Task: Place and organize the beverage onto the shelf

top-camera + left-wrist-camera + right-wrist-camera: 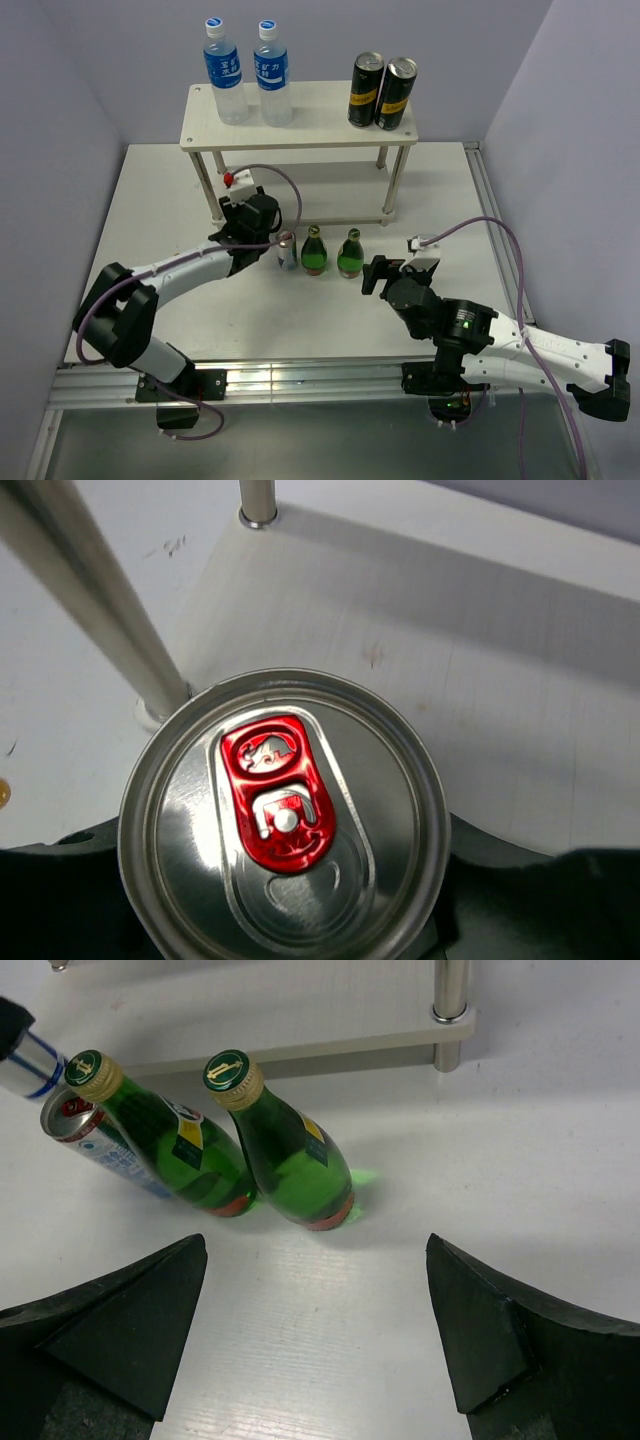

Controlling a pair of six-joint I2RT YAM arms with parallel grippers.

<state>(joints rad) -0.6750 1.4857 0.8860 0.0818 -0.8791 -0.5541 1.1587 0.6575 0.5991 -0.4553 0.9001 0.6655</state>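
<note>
I should move my left gripper inward until the can is past the front leg before letting go, because open lower board [320, 610] lies ahead of the upright silver can [285, 820].
The shelf [300, 112] stands at the back; two water bottles [247, 72] and two black-and-gold cans [381, 92] stand on its top board. My left gripper [247, 209] is shut on a silver can with a red tab [287, 251], just in front of the shelf's lower board [450, 650]; the can top [285, 825] fills the left wrist view. Two green glass bottles [314, 251] [350, 254] stand right of the can. My right gripper [372, 274] is open and empty, just right of them; they show ahead of it [290, 1155] [170, 1145].
Shelf legs [90, 610] [448, 1000] stand close to the can and the bottles. The lower board [300, 1010] lies bare behind the bottles. The white table [440, 210] is bordered by a metal rail at the right and front.
</note>
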